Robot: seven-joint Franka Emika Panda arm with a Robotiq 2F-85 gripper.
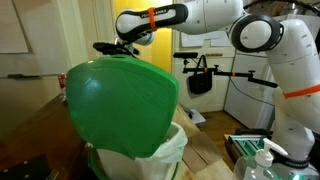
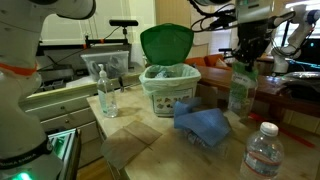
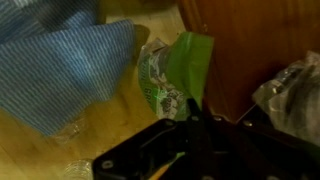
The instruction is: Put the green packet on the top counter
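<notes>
The green packet (image 2: pixel 243 92) is hanging over the light wooden table, short of the counter's edge. My gripper should carry it across onto the dark brown counter (image 2: pixel 285 93) before it opens.
The green packet (image 2: pixel 240 92) hangs from my gripper (image 2: pixel 243 64) above the right side of the light wooden table (image 2: pixel 150 135). In the wrist view the packet (image 3: pixel 172 70) is green with a printed label and sits right at my dark fingertips (image 3: pixel 190 112), which are closed on its edge. A dark brown wooden surface (image 3: pixel 240 45) lies just beyond the packet. In an exterior view a big green bin lid (image 1: pixel 120 105) hides the packet.
A white bin (image 2: pixel 168 92) with a raised green lid (image 2: pixel 166 42) stands mid-table. A crumpled blue cloth (image 2: pixel 205 125) lies beside it and also shows in the wrist view (image 3: pixel 60 70). A pump bottle (image 2: pixel 105 95) and a water bottle (image 2: pixel 264 152) stand nearby.
</notes>
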